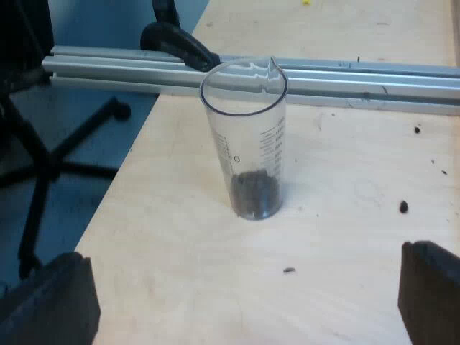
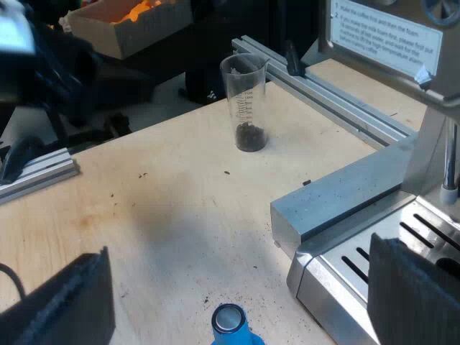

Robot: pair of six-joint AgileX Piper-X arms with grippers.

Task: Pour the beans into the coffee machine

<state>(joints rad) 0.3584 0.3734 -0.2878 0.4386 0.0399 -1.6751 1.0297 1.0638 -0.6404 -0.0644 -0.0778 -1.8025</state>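
The measuring glass gets wider from its small heap of beans (image 1: 256, 195) to an open rim (image 1: 244, 87), so all the beans will slide out when I pour.
A clear measuring glass (image 1: 246, 136) stands upright on the wooden table, with a small heap of dark coffee beans (image 1: 254, 195) at its bottom. My left gripper (image 1: 244, 305) is open, its two black fingers wide apart, and the glass stands ahead of it, well short of the fingers. My right gripper (image 2: 244, 302) is open too and hangs over the table; the measuring glass (image 2: 247, 100) stands farther off from it. The espresso machine (image 2: 402, 86) rises beside the right gripper, its drip tray (image 2: 374, 266) by one finger.
An aluminium rail (image 1: 302, 77) with a black clamp (image 1: 176, 43) runs across the table behind the glass. A few loose beans (image 1: 403, 207) lie on the wood. A blue tamper (image 2: 231, 325) stands between my right fingers. The table edge (image 1: 115, 194) drops to an office chair base (image 1: 50, 165).
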